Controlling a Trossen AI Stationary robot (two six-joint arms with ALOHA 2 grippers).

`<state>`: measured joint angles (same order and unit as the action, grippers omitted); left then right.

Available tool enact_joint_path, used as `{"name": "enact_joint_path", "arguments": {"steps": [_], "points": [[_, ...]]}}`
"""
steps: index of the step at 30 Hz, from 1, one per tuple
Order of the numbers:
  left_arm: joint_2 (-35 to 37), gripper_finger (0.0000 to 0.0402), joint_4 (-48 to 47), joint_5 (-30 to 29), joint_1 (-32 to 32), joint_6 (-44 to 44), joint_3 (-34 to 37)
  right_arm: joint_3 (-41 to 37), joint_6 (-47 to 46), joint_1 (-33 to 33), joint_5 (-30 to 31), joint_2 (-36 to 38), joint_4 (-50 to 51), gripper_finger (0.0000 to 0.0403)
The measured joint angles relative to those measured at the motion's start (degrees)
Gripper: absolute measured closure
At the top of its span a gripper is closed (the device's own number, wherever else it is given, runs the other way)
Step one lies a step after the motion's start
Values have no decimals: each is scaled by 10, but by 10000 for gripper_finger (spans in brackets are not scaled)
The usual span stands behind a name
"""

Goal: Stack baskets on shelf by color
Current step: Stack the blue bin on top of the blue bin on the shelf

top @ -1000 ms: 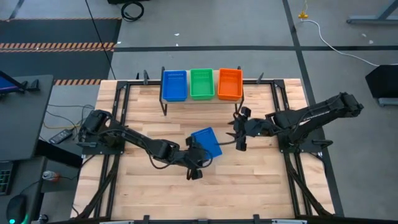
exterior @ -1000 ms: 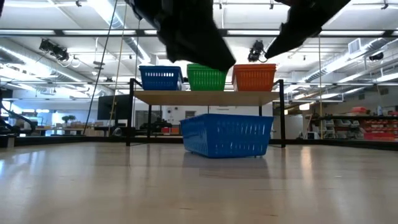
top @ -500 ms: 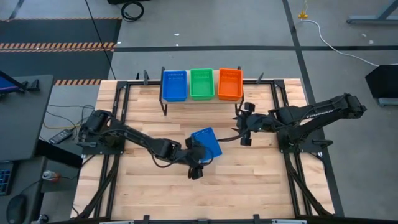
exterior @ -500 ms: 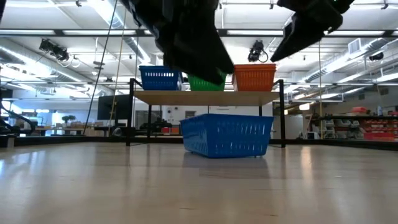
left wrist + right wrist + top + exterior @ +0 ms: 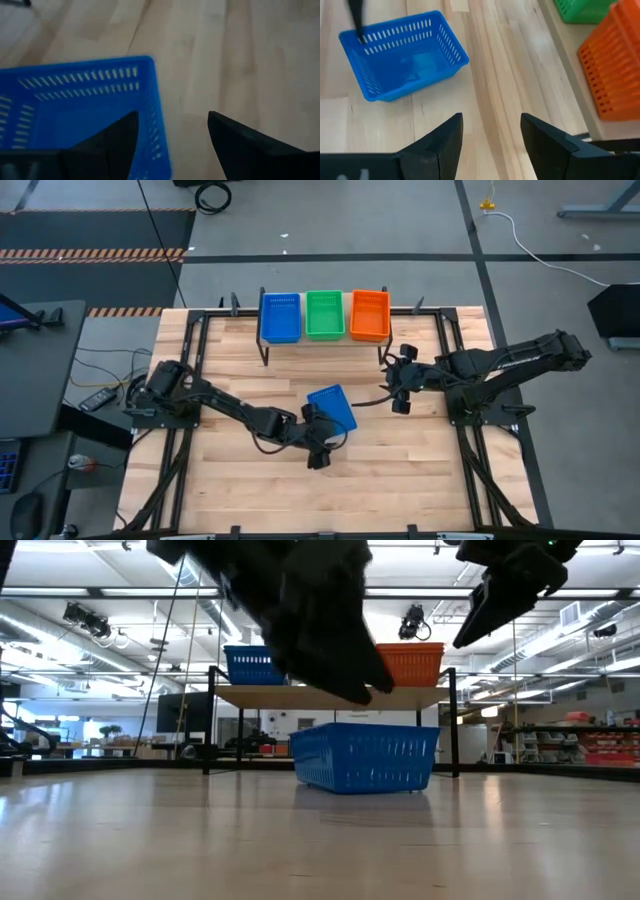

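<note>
The shelf's blue basket (image 5: 282, 318) is a long way from my right gripper, so my left gripper should grip the loose blue basket by its rim (image 5: 159, 117) and stack it there.
One blue basket (image 5: 334, 406) stands upright on the wooden table, its bottom flat on the boards (image 5: 365, 755). My left gripper (image 5: 316, 436) hovers open just above its near corner (image 5: 145, 65), one finger over the inside and one over bare table. It touches nothing. My right gripper (image 5: 401, 380) is open in the air to the basket's right, near the shelf's right legs. The shelf (image 5: 250, 697) stands at the far edge and carries blue (image 5: 280, 317), green (image 5: 325, 314) and orange (image 5: 370, 314) baskets side by side.
Thin black legs (image 5: 265, 356) hold the shelf up, with open space beneath its plank. Bare table boards (image 5: 240, 480) stretch to the near side and the left. In the right wrist view the orange basket (image 5: 615, 70) sits close beside my right gripper.
My left gripper has come down toward the blue basket on the table. My right gripper has drawn back toward the table's right edge, away from the basket, and stayed open. The blue basket has not moved.
</note>
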<state>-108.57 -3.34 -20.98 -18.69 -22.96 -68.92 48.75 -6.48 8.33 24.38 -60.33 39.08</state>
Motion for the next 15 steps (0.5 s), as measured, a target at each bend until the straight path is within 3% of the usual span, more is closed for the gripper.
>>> {"name": "enact_joint_path", "arguments": {"steps": [9, 15], "points": [[-55, 165, -5, -31, 12, -5, 2, 0, -15, 1, 0, 4, -1, 197], [-53, 231, -4, -49, 13, 6, 2, 0, -28, 2, 0, 4, 4, 197]]}}
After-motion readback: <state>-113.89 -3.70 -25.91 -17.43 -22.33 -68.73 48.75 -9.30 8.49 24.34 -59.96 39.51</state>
